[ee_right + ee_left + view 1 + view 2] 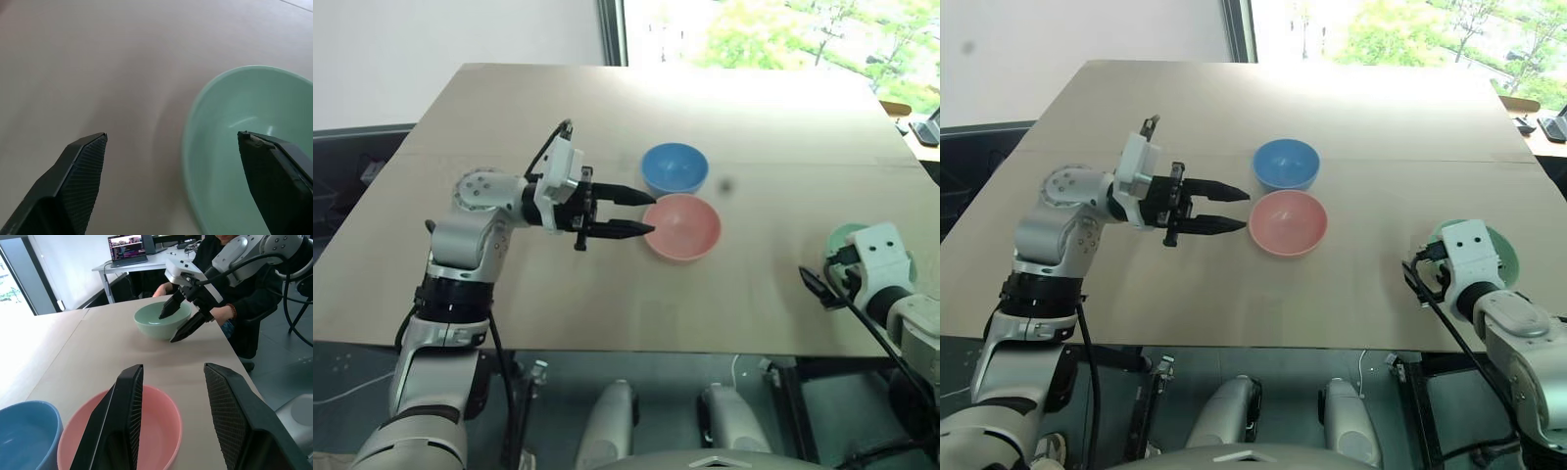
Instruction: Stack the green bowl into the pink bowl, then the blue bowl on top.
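Observation:
The blue bowl (674, 168) should sit deep in the green bowl when I lower it, with its rim just above the green bowl's rim, because both have similar width and tapering sides (152, 329).
The pink bowl (682, 227) sits mid-table with the blue bowl (674, 168) just behind it, both upright and empty. My left gripper (643, 213) hovers level just left of the pink bowl's rim, open and holding nothing; in the left wrist view its left finger overlaps the pink bowl (159, 431). The green bowl (1500, 257) rests near the table's right front edge. My right gripper (172, 134) is open and straddles the green bowl's (244, 122) near rim, one finger inside and one outside, also seen from across the table (167, 327).
The table's front edge (607, 348) runs close below both arms. Beyond the right edge a person's hand (226, 313) shows beside a desk with a laptop (128, 247). A window lies past the far edge.

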